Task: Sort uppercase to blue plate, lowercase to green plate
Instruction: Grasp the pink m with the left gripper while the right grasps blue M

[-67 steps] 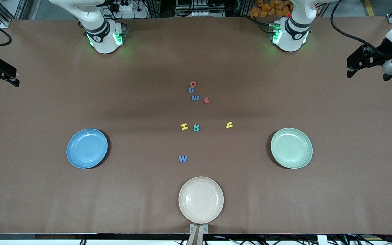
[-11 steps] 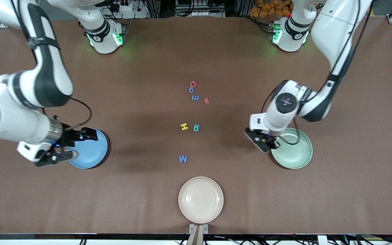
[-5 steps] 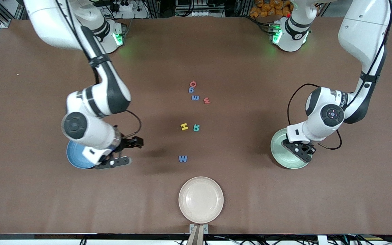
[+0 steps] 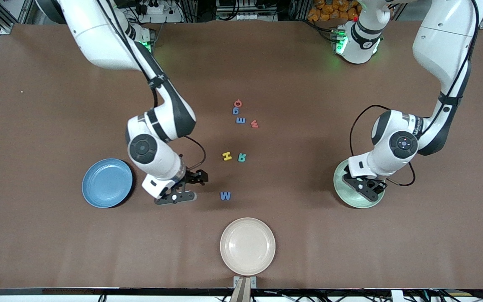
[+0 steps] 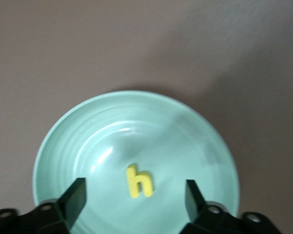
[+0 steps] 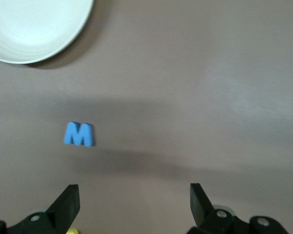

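The yellow h (image 5: pixel 139 181) is loose in the green plate, so my left gripper should go next to the red w (image 4: pixel 254 123), clear of the blue m, and close there.
My left gripper (image 5: pixel 135 204) stands open over the green plate (image 5: pixel 78 141), and the lowercase yellow h (image 5: pixel 138 181) lies loose in the plate between its fingers. In the front view the left gripper (image 4: pixel 366 189) covers part of the green plate (image 4: pixel 352 204). My right gripper (image 4: pixel 187 186) is open and empty over the table between the blue plate (image 4: pixel 107 183) and the uppercase blue W (image 4: pixel 225 195). The blue W (image 6: pixel 79 134) lies ahead of the right gripper (image 6: pixel 133 207). Yellow H (image 4: pixel 227 156) and teal R (image 4: pixel 242 157) sit mid-table. Farther off lie red G (image 4: pixel 237 102), blue g (image 4: pixel 235 110), blue m (image 4: pixel 240 120) and red w (image 4: pixel 254 123).
A cream plate (image 4: pixel 247 246) sits at the table edge nearest the front camera, close to the blue W. The cream plate (image 6: pixel 34 24) also shows in the right wrist view. Both arms reach in from their bases along the table's edge.
The left gripper has opened over the green plate, leaving the yellow h in it. The right arm has swung from over the blue plate toward the blue W.
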`<action>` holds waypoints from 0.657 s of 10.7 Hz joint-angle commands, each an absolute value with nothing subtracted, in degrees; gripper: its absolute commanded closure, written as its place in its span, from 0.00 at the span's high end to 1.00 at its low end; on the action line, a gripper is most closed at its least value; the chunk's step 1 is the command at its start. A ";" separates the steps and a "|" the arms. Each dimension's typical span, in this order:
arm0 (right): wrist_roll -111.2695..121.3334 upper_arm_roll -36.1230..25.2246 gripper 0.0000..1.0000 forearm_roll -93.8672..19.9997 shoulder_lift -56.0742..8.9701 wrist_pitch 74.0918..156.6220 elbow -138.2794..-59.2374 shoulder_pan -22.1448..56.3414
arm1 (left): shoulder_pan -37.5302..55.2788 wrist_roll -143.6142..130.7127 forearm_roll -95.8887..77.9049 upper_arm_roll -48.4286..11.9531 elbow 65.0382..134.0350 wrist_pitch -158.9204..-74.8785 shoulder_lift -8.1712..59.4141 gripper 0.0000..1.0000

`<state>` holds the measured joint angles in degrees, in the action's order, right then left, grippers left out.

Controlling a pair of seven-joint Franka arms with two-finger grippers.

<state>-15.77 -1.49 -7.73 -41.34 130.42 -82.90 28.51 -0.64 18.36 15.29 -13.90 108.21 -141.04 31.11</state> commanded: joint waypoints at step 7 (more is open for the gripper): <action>-25.21 -5.36 1.00 -7.65 -58.42 135.79 -65.69 34.98 | 15.36 -41.94 14.06 -26.00 109.16 -131.39 30.93 1.00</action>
